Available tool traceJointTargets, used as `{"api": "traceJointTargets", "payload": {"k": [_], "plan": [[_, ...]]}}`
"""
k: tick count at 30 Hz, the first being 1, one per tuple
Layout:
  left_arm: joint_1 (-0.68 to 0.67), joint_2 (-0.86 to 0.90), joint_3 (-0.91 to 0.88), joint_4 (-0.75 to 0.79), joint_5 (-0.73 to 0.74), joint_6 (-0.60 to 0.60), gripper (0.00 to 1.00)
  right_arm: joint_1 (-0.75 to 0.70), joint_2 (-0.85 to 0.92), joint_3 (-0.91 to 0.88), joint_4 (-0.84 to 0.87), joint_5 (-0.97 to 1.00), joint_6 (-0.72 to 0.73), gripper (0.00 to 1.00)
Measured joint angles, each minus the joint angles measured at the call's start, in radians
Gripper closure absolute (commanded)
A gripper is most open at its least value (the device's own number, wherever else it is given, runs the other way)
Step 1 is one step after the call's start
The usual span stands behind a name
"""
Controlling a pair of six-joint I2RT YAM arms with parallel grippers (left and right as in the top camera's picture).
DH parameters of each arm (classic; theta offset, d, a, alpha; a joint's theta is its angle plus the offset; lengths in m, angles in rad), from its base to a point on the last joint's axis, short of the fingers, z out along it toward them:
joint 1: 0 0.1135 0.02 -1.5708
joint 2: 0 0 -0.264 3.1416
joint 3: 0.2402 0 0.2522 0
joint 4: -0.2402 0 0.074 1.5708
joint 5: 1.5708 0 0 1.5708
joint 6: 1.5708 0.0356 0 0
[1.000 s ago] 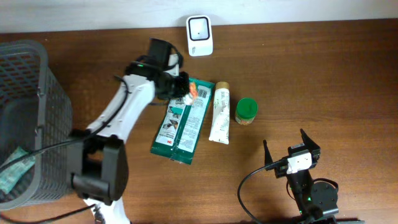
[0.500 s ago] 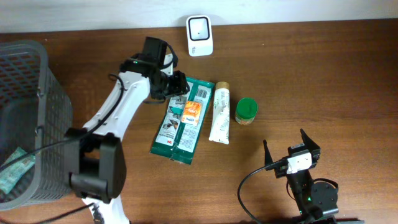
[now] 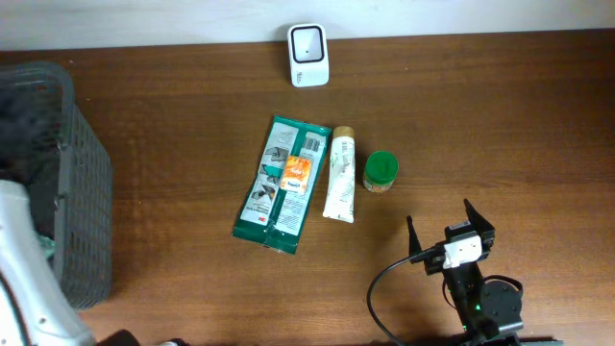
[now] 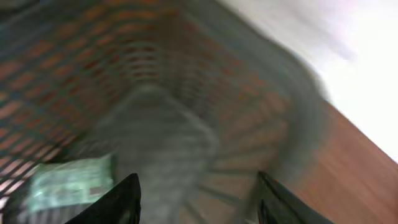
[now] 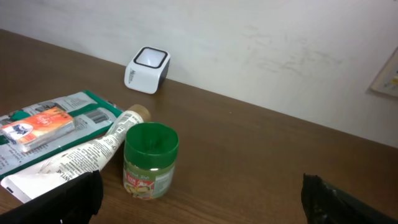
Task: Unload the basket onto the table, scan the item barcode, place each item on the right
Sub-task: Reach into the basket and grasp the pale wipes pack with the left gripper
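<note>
My left gripper continues to move down, since the pale green packet's inner end is clear of the basket's mesh side, until the gripper's fingers are on both sides of that end and close.
The white barcode scanner stands at the table's far edge and also shows in the right wrist view as the scanner. A small orange packet lies on a long green packet, with a white tube and a green-lidded jar beside them. No gripper holds any of these. My left gripper is open over the grey basket, in a blurred view. Near the front edge my right gripper stands wide open, facing the jar, with nothing between its fingers.
The mesh basket fills the table's left end, with a pale green packet lying inside it. My left arm's white link crosses the bottom left corner. A black cable loops beside the right arm's base.
My left gripper opened and let go of the orange packet, which now lies on the green packet. The left arm then swung left to the basket. The right arm has not moved.
</note>
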Motion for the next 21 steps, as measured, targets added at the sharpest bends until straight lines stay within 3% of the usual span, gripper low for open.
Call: {"api": "traceJointTargets", "payload": {"k": [4,8,14,21], "plan": [[0.187,0.104,-0.004,-0.047,-0.002,-0.019,0.38,0.0,0.0,0.0,0.0,0.0,0.0,0.02],[0.256,0.211,-0.102,-0.006,-0.002,0.0,0.37,0.0,0.0,0.0,0.0,0.0,0.001,0.02],[0.271,0.288,-0.325,0.153,-0.072,0.061,0.35,0.0,0.0,0.0,0.0,0.0,0.001,0.02],[0.271,0.368,-0.426,0.256,-0.197,0.079,0.36,0.0,0.0,0.0,0.0,0.0,0.001,0.02]]}}
